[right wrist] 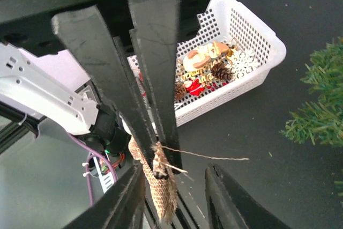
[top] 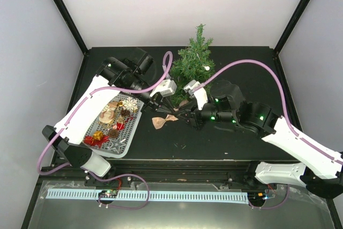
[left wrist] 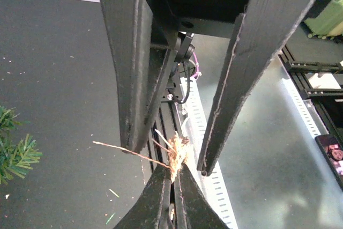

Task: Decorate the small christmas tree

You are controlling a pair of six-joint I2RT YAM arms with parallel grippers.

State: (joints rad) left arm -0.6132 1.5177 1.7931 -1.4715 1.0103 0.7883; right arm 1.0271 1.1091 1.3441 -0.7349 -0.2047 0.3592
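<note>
My right gripper should take over the bow's frayed end before hanging the bow on the tree, because my left gripper's shut fingers pinch the bow.
The small christmas tree stands at the back centre, its green branches at the edge of the left wrist view and the right wrist view. My left gripper is shut on a burlap bow with a loose twine strand. The bow hangs above the table in front of the tree. My right gripper is open, its fingers on either side of the bow's knot without touching it. The two grippers meet tip to tip.
A white perforated basket sits at the left with a pine cone, snowflake, Santa figure and red ornaments; it also shows in the right wrist view. Green needles lie scattered on the black table. The frame's rail runs along the near edge.
</note>
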